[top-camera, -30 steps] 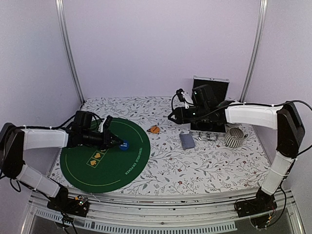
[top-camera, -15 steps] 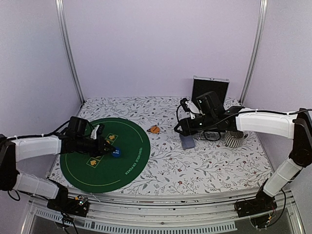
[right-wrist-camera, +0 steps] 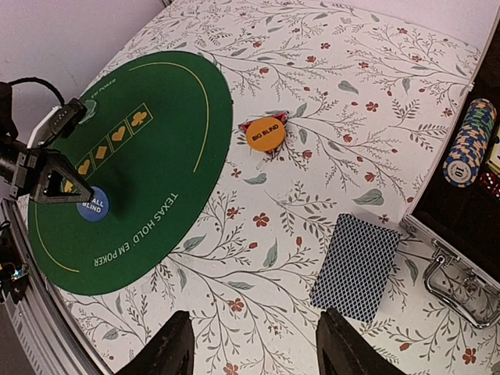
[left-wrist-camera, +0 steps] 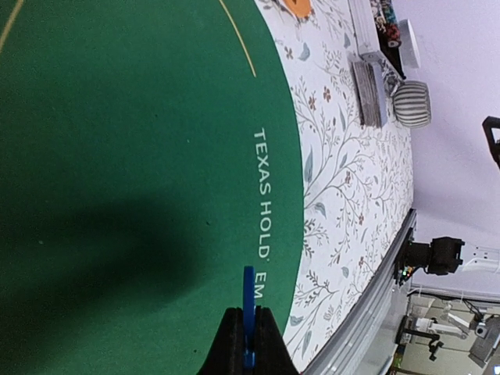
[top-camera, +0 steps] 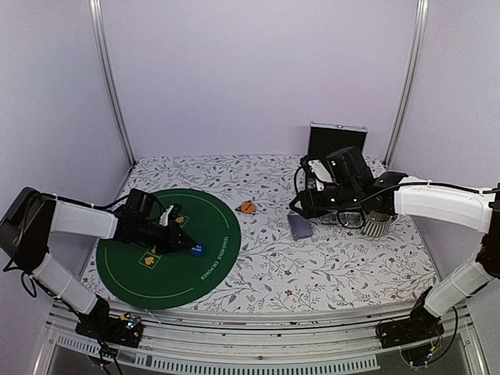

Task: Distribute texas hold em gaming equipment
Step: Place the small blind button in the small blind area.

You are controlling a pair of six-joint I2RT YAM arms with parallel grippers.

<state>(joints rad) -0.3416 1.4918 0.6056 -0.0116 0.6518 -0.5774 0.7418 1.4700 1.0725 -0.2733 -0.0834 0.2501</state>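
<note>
The green mat (top-camera: 180,273) is under my left gripper, so my right gripper should lift the orange disc (top-camera: 247,207) off the triangular marker and pass it to my left gripper.
My left gripper (top-camera: 188,246) is shut on a blue disc (top-camera: 197,251), held aslant and low over the green round mat (top-camera: 156,273). In the left wrist view the disc (left-wrist-camera: 248,301) shows edge-on between the jaws, near the "TEXAS HOLD'EM" lettering. The right wrist view shows the blue disc (right-wrist-camera: 93,205) too. My right gripper (right-wrist-camera: 258,351) is open and empty above the deck of grey-blue-backed cards (right-wrist-camera: 355,267) on the floral cloth. An orange "BIG BLIND" disc (right-wrist-camera: 265,134) lies on a red-edged triangular marker (right-wrist-camera: 295,111). A stack of striped poker chips (right-wrist-camera: 469,144) lies in the case.
The silver-and-black hinged case (top-camera: 337,144) stands open at the back right, with its latch (right-wrist-camera: 457,285) near the deck. A ribbed cup (top-camera: 379,221) stands to the right of the deck (top-camera: 299,226). The table's metal front rail (top-camera: 258,324) runs along the near edge.
My left gripper has lowered the blue disc towards the mat, first left, then right again. My right arm has swung right and nearer, over the deck.
</note>
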